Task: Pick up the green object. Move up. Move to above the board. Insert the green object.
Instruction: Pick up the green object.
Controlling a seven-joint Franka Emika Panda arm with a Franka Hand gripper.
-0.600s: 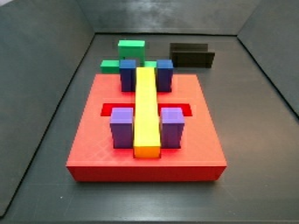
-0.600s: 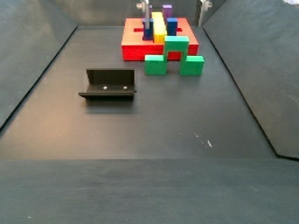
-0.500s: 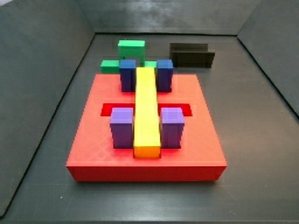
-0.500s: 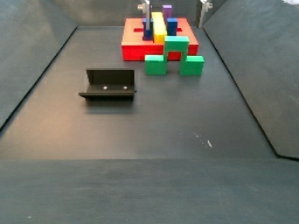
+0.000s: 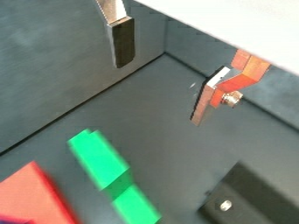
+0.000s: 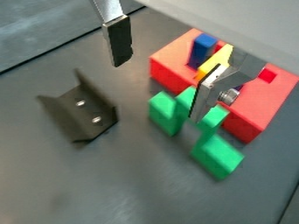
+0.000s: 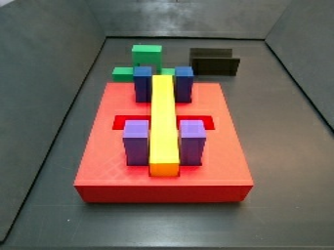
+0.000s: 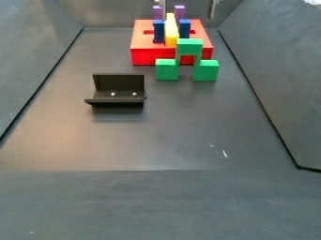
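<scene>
Recessed slots (image 7: 209,122) are on both sides of the yellow bar. The green object (image 7: 147,56) will sit across the bar and its arms will sink into the slots when I lower it.
The green object (image 7: 145,55) stands on the dark floor against the far end of the board (image 7: 111,166), with a raised cube and lower side arms; it also shows in a side view (image 8: 189,53). The board is a red slab bearing blue and purple blocks and a long yellow bar (image 7: 162,117). My gripper (image 6: 158,92) is open and empty, hanging well above the floor. In a wrist view the green object (image 6: 170,115) lies below, close to one finger (image 6: 201,105), beside the board (image 6: 176,61). In a wrist view the gripper (image 5: 162,87) is over bare floor, the green object (image 5: 100,158) beyond it.
The dark fixture (image 8: 115,91) stands on the floor away from the board; it also shows in a side view (image 7: 214,62) and in both wrist views (image 6: 79,114) (image 5: 251,197). Grey walls enclose the floor on all sides.
</scene>
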